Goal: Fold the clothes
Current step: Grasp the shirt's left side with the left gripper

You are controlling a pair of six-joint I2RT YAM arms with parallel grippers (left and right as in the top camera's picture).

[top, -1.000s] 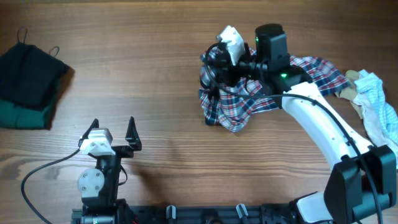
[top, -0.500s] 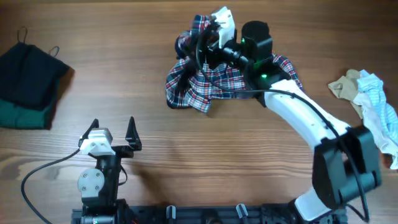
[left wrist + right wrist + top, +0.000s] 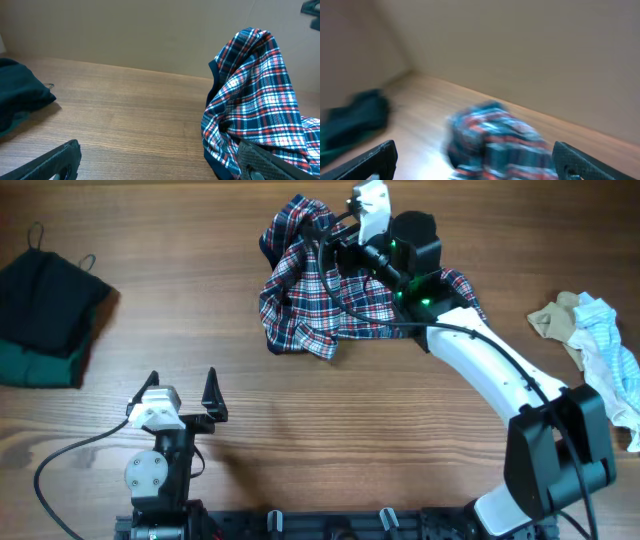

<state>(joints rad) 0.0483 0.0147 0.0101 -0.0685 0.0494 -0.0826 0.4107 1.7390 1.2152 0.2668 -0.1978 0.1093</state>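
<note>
I can see the plaid garment's end (image 3: 464,288) toward the beige clothes lying free of them, so I should keep moving my open right gripper to that end's corner (image 3: 481,314) until it closes there.
The plaid garment (image 3: 318,285), red, navy and white with navy trim, lies in a rumpled heap at the far middle of the table. One part of it stands up in a peak (image 3: 250,65). My right gripper (image 3: 330,242) hovers over the heap's far side. In the blurred right wrist view this gripper (image 3: 475,165) has its jaws wide open, and the plaid (image 3: 495,140) sits beyond and below them, not pinched. My left gripper (image 3: 182,390) is open near the front left. Nothing is between its fingers (image 3: 55,162), and the plaid is off to its right.
A dark pile of black and green clothes (image 3: 45,310) lies at the left edge, also seen from the left wrist (image 3: 20,100). A heap of beige and light blue-white clothes (image 3: 600,345) sits at the right edge. Bare wood lies between the left gripper and the plaid.
The right arm carried the plaid garment leftward and toward the far edge, then opened its jaws and released it. The left arm has not moved.
</note>
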